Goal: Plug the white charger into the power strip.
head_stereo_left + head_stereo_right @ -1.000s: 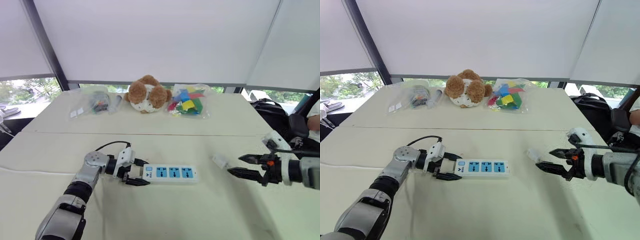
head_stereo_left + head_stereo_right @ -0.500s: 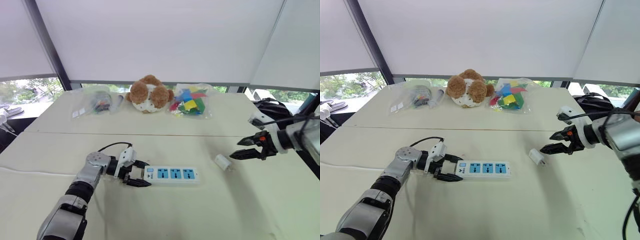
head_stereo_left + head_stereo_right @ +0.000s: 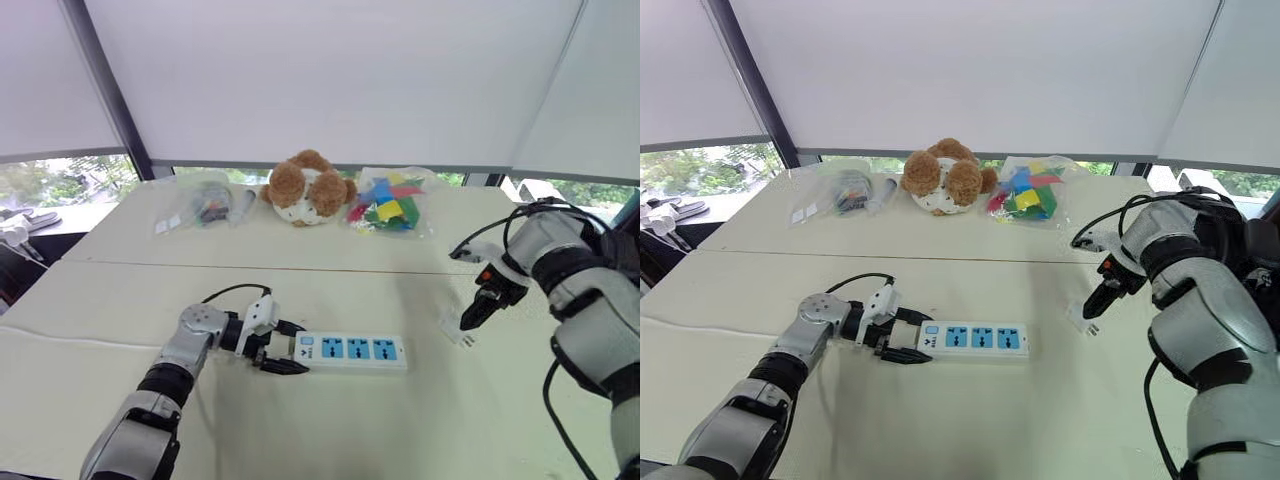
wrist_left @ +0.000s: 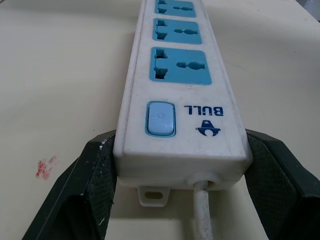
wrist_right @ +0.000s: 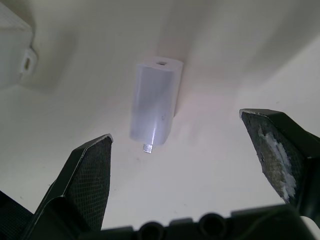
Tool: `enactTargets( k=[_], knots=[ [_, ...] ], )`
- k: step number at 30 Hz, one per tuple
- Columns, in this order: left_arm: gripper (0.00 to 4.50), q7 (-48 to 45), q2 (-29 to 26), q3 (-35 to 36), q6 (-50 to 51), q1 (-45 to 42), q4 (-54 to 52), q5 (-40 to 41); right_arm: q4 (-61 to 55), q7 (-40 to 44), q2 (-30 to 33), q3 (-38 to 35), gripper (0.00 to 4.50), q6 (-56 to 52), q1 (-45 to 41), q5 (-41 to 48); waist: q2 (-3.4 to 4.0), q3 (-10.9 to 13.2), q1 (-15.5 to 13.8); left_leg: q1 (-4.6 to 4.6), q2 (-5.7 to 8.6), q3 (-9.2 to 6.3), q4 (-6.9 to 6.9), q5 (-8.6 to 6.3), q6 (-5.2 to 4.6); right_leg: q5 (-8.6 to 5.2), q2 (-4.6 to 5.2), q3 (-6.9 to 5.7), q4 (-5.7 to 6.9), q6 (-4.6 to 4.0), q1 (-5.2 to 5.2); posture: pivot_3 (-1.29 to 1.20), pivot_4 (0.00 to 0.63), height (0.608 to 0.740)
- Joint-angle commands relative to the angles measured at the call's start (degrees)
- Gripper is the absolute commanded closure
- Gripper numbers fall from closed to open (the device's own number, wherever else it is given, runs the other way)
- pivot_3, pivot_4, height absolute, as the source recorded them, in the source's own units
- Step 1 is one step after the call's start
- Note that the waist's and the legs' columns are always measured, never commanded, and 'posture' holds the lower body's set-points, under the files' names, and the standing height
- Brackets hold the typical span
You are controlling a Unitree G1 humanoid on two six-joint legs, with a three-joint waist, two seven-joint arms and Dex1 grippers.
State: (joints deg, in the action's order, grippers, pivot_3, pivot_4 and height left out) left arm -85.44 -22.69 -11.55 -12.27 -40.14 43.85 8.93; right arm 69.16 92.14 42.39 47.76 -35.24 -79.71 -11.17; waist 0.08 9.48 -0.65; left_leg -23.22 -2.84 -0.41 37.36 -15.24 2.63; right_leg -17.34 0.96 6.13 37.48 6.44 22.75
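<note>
The robot's right gripper should pick up the white charger and turn it prongs down above the power strip's sockets, because the charger lies on its side with its prongs level.
The power strip lies flat on the cream table, a white bar with three blue sockets. My left gripper is shut on its switch end, one black finger on each long side. The white charger lies on its side to the right of the strip, its short prongs showing. My right gripper points down just above the charger. It is open, and in the right wrist view the charger sits in the wide gap between the fingers, touched by neither.
At the back of the table stand a brown teddy bear, a bag of coloured blocks and a clear bag of small items. The strip's white cord runs off to the left. A seam crosses the table.
My right gripper has swung in from the right, turned from level to pointing down, and now hangs over the charger. The left gripper keeps its hold on the strip.
</note>
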Motion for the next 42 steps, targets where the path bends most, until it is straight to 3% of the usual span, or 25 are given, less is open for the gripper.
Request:
enactTargets(
  k=[1,11,15,19,21,34,42],
  knots=[
    [1.49,0.0,2.1,-5.9,0.7,3.5,1.6,-5.6,3.3,0.4,-1.8,-1.4,0.0,1.7,-4.4,-3.0,0.08,0.0,-0.1,0.0,0.0,0.0,0.0,0.0,0.0,0.0,0.0,0.0,0.02,0.0,0.0,0.0,0.15,0.739],
    [1.49,2.3,4.0,-5.7,0.9,4.9,0.4,-5.1,6.7,0.1,-6.5,-4.1,0.0,3.8,-3.0,-9.9,0.22,-0.1,-0.2,-0.07,0.14,-0.1,0.51,-0.01,0.01,0.0,0.06,-0.02,0.04,0.0,-0.28,0.0,0.15,0.739],
    [1.49,4.1,4.5,-5.4,0.1,5.9,0.0,-4.9,7.6,-1.9,-8.5,-5.9,1.05,2.5,-1.3,-11.0,0.3,-0.2,-0.2,-0.05,0.2,-0.13,0.67,-0.01,0.01,0.03,0.09,0.01,0.04,0.04,-0.43,0.0,0.15,0.739],
    [1.49,5.7,4.7,-4.9,-0.9,5.7,0.9,-5.2,8.1,-2.1,-9.9,-8.4,3.23,0.5,-1.1,-11.6,0.38,-0.3,-0.3,-0.07,0.22,-0.15,0.69,0.0,0.01,0.1,0.1,0.01,0.04,0.17,-0.44,0.0,0.15,0.739],
    [1.49,6.2,4.8,-4.7,-1.2,5.3,1.7,-5.2,7.9,-3.0,-10.0,-8.9,3.89,1.2,-0.5,-12.6,0.38,-0.6,-0.2,-0.03,0.22,-0.18,0.7,-0.01,0.01,0.1,0.1,0.0,0.03,0.17,-0.49,0.0,0.15,0.739],
    [1.49,6.7,5.5,-4.7,-2.8,3.1,5.3,-5.9,7.0,0.3,-9.2,-11.8,3.89,3.5,-1.0,-15.0,0.39,-0.6,-0.2,-0.01,0.33,-0.27,0.76,0.01,0.04,0.11,0.1,0.03,0.04,0.2,-0.62,0.0,0.15,0.739],
    [1.49,6.5,6.3,-4.4,-4.0,1.3,7.9,-6.4,2.7,0.2,-7.1,-13.2,3.89,11.5,1.0,-14.5,0.4,-0.6,-0.3,0.01,0.51,-0.45,0.84,0.03,0.06,0.1,0.15,0.03,0.02,0.22,-0.77,0.0,0.15,0.739]
  ],
)
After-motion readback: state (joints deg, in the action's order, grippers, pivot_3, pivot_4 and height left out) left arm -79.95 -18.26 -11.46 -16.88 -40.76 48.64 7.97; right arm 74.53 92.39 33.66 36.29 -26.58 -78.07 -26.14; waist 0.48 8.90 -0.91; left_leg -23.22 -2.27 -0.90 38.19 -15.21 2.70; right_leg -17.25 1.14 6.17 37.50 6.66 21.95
